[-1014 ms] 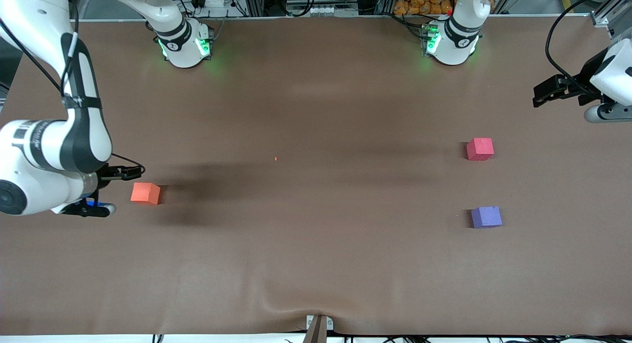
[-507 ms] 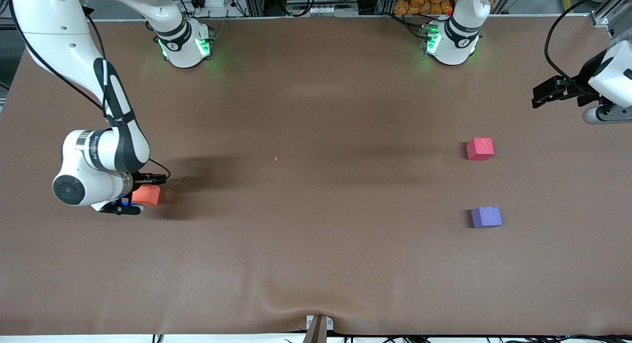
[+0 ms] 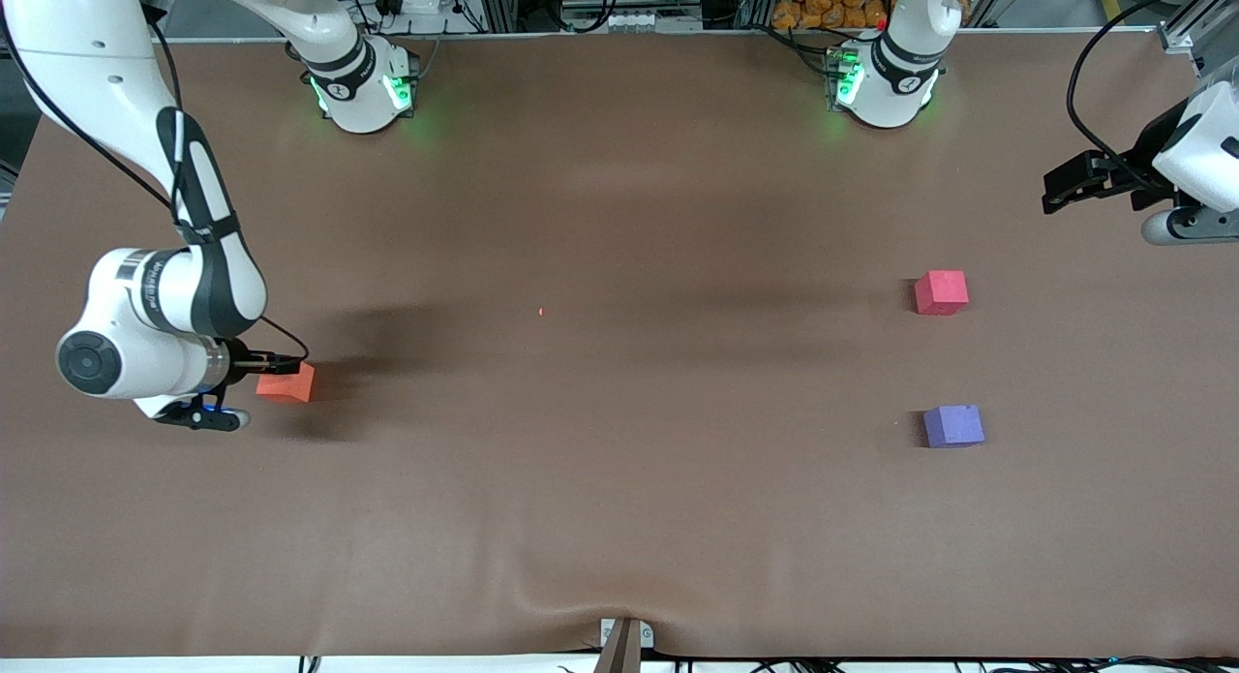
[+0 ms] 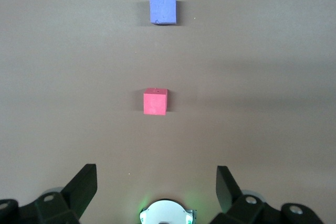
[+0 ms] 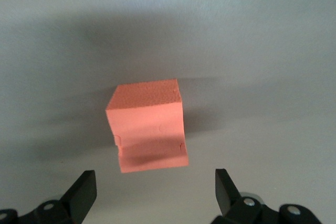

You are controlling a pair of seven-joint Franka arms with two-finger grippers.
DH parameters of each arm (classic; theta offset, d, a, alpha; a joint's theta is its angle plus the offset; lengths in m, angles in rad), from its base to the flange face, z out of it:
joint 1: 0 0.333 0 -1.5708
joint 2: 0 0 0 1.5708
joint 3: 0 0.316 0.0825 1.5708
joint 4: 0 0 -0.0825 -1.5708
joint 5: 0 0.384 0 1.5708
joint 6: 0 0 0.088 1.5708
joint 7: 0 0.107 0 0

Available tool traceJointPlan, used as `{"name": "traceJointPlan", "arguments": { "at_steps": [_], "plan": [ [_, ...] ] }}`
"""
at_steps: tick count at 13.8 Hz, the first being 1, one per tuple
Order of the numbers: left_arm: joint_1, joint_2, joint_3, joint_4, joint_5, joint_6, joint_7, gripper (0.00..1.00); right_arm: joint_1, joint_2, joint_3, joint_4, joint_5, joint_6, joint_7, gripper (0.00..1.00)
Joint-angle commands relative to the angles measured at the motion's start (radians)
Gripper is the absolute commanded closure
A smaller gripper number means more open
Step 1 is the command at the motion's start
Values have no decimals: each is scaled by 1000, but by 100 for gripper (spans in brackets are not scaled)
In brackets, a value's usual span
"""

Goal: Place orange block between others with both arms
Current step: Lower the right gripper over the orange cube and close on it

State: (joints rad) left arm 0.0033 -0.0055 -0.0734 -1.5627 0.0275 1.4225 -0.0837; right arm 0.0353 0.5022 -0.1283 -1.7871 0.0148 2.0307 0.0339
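Observation:
The orange block (image 5: 149, 129) lies slanted in front of my right gripper's open fingers, so I should turn them square and straddle the block's sides (image 5: 182, 129) before closing.
The orange block (image 3: 287, 382) lies on the brown table toward the right arm's end. My right gripper (image 3: 254, 375) hangs low just beside it, open. In the right wrist view the orange block (image 5: 148, 125) sits just ahead of the right gripper (image 5: 155, 182), with nothing between the spread fingers. The pinkish-red cube (image 3: 941, 292) and the purple cube (image 3: 953, 426) stand apart toward the left arm's end, the purple one nearer the front camera. My left gripper (image 3: 1065, 184) waits open and high over that end. Both the red cube (image 4: 155, 102) and the purple cube (image 4: 163, 10) show past the left gripper (image 4: 156, 174).
The two green-lit arm bases (image 3: 363, 87) (image 3: 881, 82) stand along the table's back edge. A tiny orange speck (image 3: 541, 312) lies mid-table. The table cover has a wrinkle (image 3: 581, 600) by a clamp (image 3: 621, 642) at the front edge.
My right arm came down beside the orange block. The left arm and the cubes have not moved.

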Motion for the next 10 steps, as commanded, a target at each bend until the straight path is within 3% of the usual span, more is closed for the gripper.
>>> {"name": "traceJointPlan", "arguments": {
  "at_steps": [1,10],
  "plan": [
    [1,-2,-2,-3,6,10,-5,0,-17,-39,7,-9,1,9,9,0],
    [1,-4,-2,-5,6,10,-5,0,-14,7,6,-23,2,103,95,0]
  ]
}}
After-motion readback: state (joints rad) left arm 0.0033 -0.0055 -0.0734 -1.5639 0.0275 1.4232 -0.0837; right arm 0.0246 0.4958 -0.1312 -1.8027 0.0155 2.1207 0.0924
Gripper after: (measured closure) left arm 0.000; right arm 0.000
